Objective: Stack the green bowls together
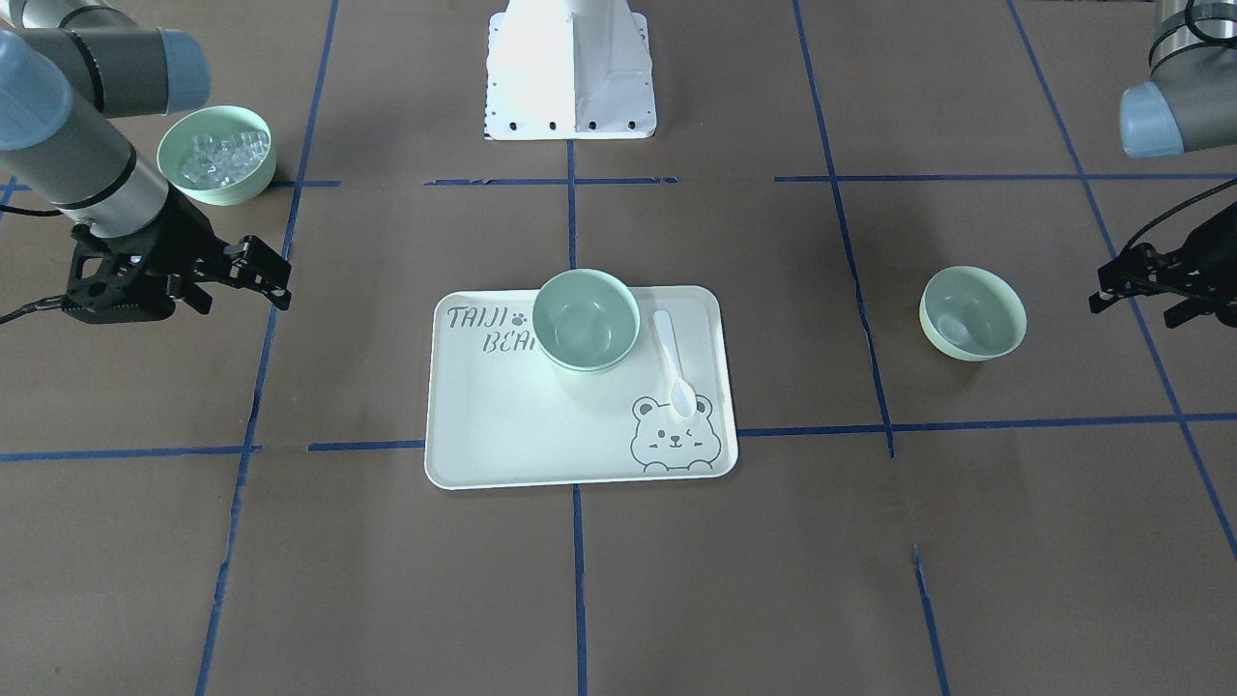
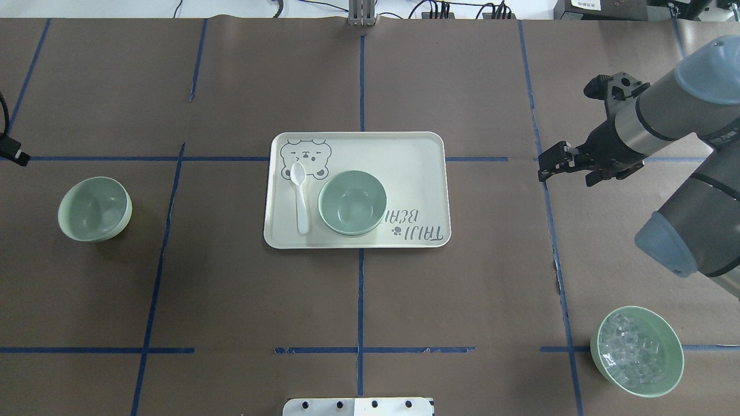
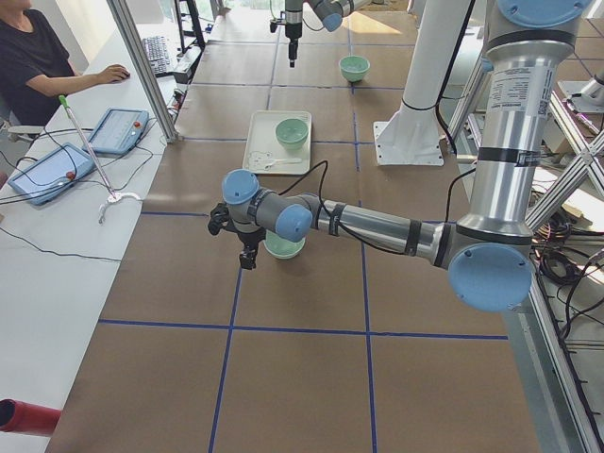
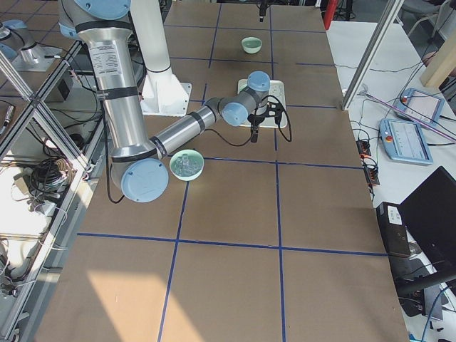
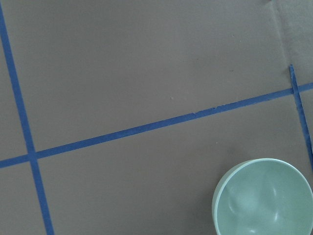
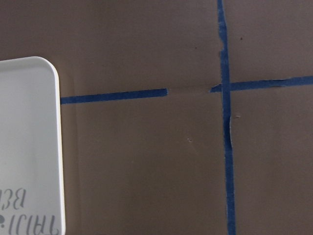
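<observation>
The green bowl standing alone [image 1: 972,313] is a match for the wide, open bowl on the tray [image 1: 587,320], so I expect it to sit deep inside when the robot lowers it there.
One pale green bowl [image 1: 586,320] stands on the cream bear tray [image 1: 503,425], also in the overhead view [image 2: 352,203]. I cannot tell whether another bowl is nested in it. A second green bowl [image 1: 971,312] stands alone on the table on my left side, also in the overhead view [image 2: 94,208] and the left wrist view [image 5: 264,198]. My left gripper [image 1: 1102,295] hangs above the table just outward of that bowl, open and empty. My right gripper [image 1: 283,293] hangs over bare table to the right of the tray [image 2: 416,173], open and empty, also in the overhead view [image 2: 542,172].
A matching green bowl of clear ice-like pieces [image 2: 637,351] stands near my base on the right side. A white spoon [image 2: 300,196] lies on the tray beside the bowl. The white robot base [image 1: 570,68] is at the near middle edge. Blue tape lines cross the brown table.
</observation>
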`<state>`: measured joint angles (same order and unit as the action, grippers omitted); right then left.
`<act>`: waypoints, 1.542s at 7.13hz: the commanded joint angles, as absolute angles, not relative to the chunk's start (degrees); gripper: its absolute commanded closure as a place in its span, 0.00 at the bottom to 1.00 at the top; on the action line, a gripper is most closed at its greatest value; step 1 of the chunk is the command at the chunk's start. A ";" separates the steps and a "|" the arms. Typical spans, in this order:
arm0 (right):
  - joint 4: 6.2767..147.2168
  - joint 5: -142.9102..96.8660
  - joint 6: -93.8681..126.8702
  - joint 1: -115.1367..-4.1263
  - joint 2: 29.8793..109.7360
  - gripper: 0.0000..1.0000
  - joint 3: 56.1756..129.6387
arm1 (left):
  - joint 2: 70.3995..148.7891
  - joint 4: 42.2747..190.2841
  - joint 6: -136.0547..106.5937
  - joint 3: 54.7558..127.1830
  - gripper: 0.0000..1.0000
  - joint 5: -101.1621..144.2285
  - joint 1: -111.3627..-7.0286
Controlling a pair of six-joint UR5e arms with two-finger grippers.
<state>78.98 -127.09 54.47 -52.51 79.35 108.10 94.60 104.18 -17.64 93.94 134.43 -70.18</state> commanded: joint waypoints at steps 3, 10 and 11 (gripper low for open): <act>78.93 -127.53 51.77 -53.44 80.60 0.00 107.84 | 94.48 112.76 -26.89 90.09 0.00 132.98 -62.23; 78.93 -127.53 51.77 -53.44 80.51 0.00 107.75 | 95.01 112.76 -28.56 89.03 1.00 132.80 -58.27; 78.93 -127.62 51.77 -53.44 80.51 0.00 107.84 | 95.18 112.76 -31.52 90.95 1.00 133.06 -58.27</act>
